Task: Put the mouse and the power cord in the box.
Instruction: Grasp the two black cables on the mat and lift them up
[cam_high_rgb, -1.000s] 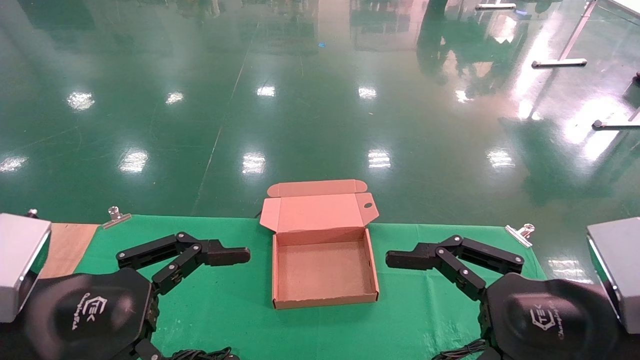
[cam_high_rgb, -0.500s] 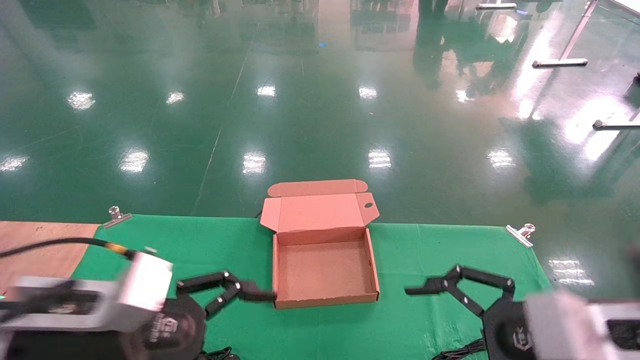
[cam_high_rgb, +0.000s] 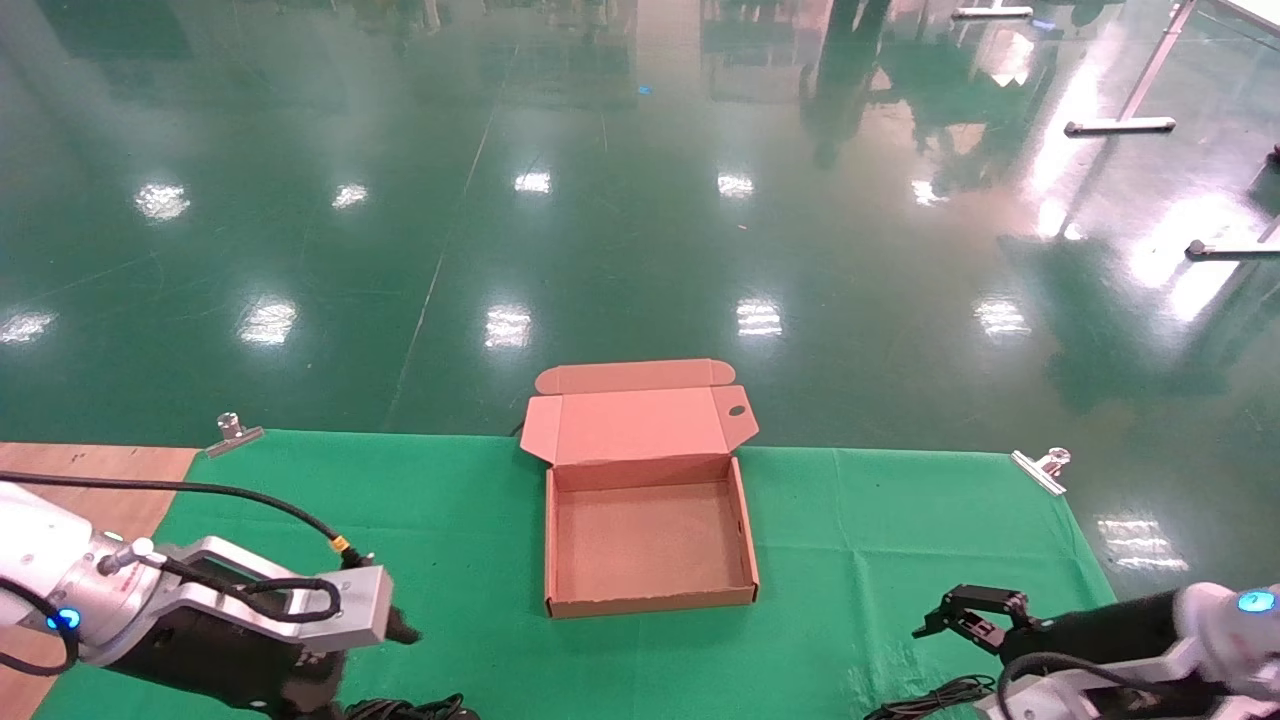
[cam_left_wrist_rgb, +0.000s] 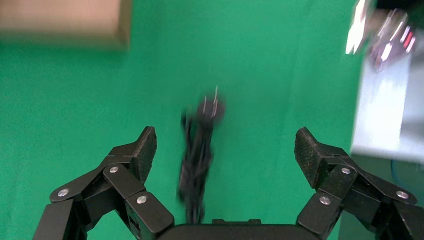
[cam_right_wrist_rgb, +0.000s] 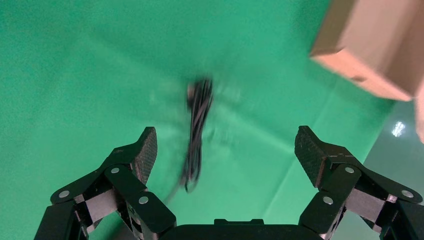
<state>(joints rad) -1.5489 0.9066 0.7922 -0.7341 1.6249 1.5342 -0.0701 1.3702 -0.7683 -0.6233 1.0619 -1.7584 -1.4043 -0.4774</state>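
Note:
The open fingers are across the thin black cable bundle's narrow way (cam_right_wrist_rgb: 199, 112), so my right gripper goes on down until they straddle the bundle's middle (cam_high_rgb: 937, 698), then close.
The brown cardboard box (cam_high_rgb: 650, 540) stands open and empty at the table's middle, its lid folded back. The power cord (cam_left_wrist_rgb: 199, 150), a black bundle with a round plug end, lies on the green cloth under my left gripper (cam_left_wrist_rgb: 226, 145), which is open and above it. Its top shows at the near edge (cam_high_rgb: 410, 708). My right gripper (cam_right_wrist_rgb: 227, 142) is open over a second thin black cable bundle (cam_right_wrist_rgb: 197, 127), which also lies at the near right edge (cam_high_rgb: 918, 697). The mouse is out of view.
Green cloth (cam_high_rgb: 880, 520) covers the table, held by metal clips (cam_high_rgb: 233, 432) (cam_high_rgb: 1042, 467). Bare wood (cam_high_rgb: 90, 470) shows at the far left. The box's corner (cam_right_wrist_rgb: 375, 45) lies beside the right gripper's cable. Shiny green floor lies beyond the far edge.
Both arms have pulled back from beside the box toward the near edge and tipped their grippers down over the cables. Both grippers stay open.

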